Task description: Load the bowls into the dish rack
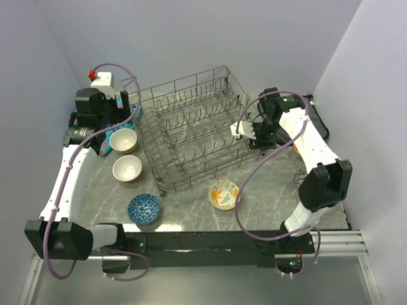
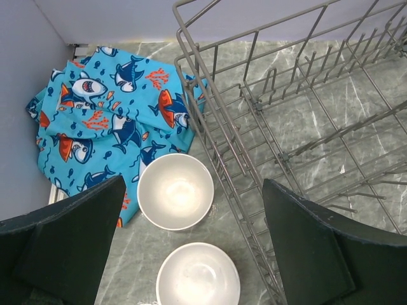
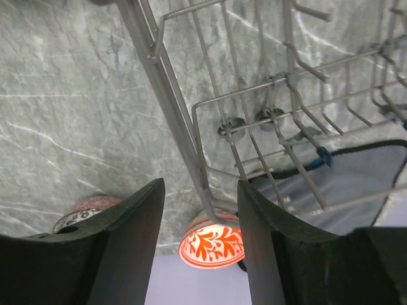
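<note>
The dish rack is standing crooked, its rim over the shark-print cloth [image 2: 191,95], so next my left gripper closes at that rim [image 2: 219,109] and turns the rack straight first.
The grey wire dish rack [image 1: 191,130] stands mid-table with no bowl in it. Two plain cream bowls [image 1: 123,140] [image 1: 127,168] sit left of it, a blue patterned bowl [image 1: 144,208] in front of them, and a cream bowl with orange leaves [image 1: 224,194] near the rack's front right corner. My left gripper [image 1: 105,127] is open and empty above the cream bowls [image 2: 175,190] [image 2: 198,274]. My right gripper [image 1: 257,136] is open, its jaws on either side of the rack's right rim wire [image 3: 172,108]. An orange-red patterned bowl [image 3: 212,244] lies beyond it, and part of a speckled bowl [image 3: 86,210] to the left.
A blue shark-print cloth [image 2: 108,108] lies bunched in the far left corner beside the rack. A flat dark grey mat [image 3: 356,178] lies right of the rack, under my right arm. Walls close in on the left, back and right.
</note>
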